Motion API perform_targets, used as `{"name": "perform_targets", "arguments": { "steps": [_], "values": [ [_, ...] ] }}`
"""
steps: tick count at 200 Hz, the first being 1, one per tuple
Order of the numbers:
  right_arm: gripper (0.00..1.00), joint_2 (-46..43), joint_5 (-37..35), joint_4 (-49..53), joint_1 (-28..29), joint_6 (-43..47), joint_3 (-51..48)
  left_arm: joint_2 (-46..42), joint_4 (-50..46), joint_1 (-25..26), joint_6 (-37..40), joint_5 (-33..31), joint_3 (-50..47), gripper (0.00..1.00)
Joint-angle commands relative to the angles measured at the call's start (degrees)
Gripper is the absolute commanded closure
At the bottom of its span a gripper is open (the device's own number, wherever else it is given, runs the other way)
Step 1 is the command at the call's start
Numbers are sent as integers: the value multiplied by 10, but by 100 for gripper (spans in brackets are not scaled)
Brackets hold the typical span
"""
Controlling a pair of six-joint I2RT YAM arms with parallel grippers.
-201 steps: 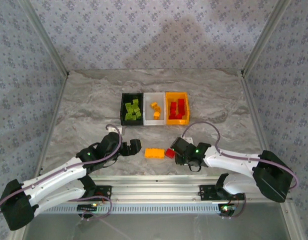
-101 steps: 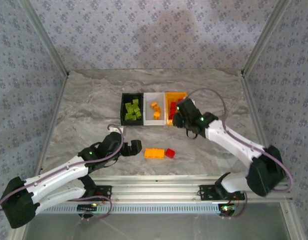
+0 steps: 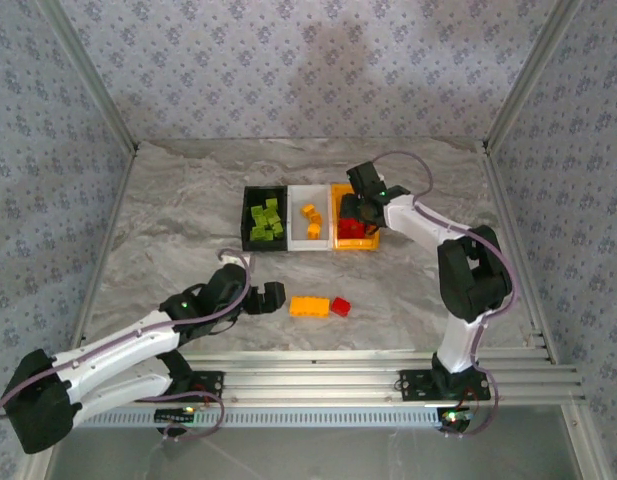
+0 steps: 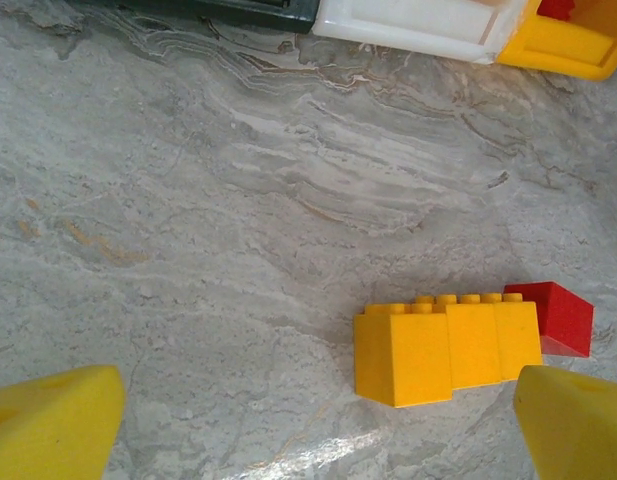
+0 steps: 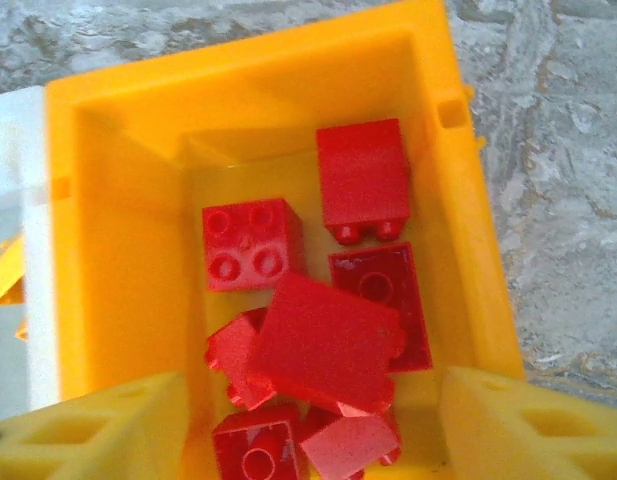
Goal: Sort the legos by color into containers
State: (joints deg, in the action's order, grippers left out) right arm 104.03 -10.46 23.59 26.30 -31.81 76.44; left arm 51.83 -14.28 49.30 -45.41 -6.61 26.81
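Observation:
The orange bricks stand tightly packed side [image 4: 450, 350] by side, so the robot's left gripper should split the row, starting from its near end [image 4: 403, 358], before it takes one orange brick to the white bin.
Three bins stand in a row: a black bin [image 3: 246, 215] with lime green legos [image 3: 265, 220], a white bin [image 3: 296, 235] with orange legos [image 3: 310, 218], and an orange-yellow bin [image 3: 371, 243] with several red legos [image 5: 253, 243]. My right gripper [image 3: 358, 214] hovers open over the orange-yellow bin, its yellow fingers [image 5: 98, 430] wide apart. A red brick [image 5: 323, 345] lies on top of the pile between them. On the table, a row of three orange bricks [image 3: 309, 306] [image 4: 448, 342] touches a red brick [image 3: 341, 306] [image 4: 553, 318]. My left gripper [image 3: 273, 295] [image 4: 318, 440] is open just left of them, holding nothing.
The marble table [image 3: 168, 220] is walled by patterned panels at the back and both sides. In the left wrist view the fronts of the black bin [image 4: 228, 10], white bin [image 4: 408, 20] and orange-yellow bin [image 4: 568, 45] line the top edge.
My right arm has swung from the table front beside the loose red brick up over the orange-yellow bin. The left arm has barely shifted. The four loose bricks stay put.

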Motion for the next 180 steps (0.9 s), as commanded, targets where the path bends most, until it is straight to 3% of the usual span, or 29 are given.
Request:
{"name": "perform_targets", "arguments": {
  "steps": [1,48,83,128,156,180],
  "values": [
    [24,-41,2,4,9,5,1,5,7,2,15,12,10,0],
    [20,-182,-12,8,72,-7,-131,32,20,2,39,40,23,1],
    [20,-276,-28,6,118,-29,-230,138,-6,31,85,61,83,8],
    [19,-354,-43,6,132,-64,-308,281,-41,99,108,-4,150,12],
    [19,-380,-53,12,131,-67,-318,335,-58,105,95,-58,167,17],
    [19,-394,-58,15,131,-66,-317,329,-63,92,81,-97,155,24]
  ]
}}
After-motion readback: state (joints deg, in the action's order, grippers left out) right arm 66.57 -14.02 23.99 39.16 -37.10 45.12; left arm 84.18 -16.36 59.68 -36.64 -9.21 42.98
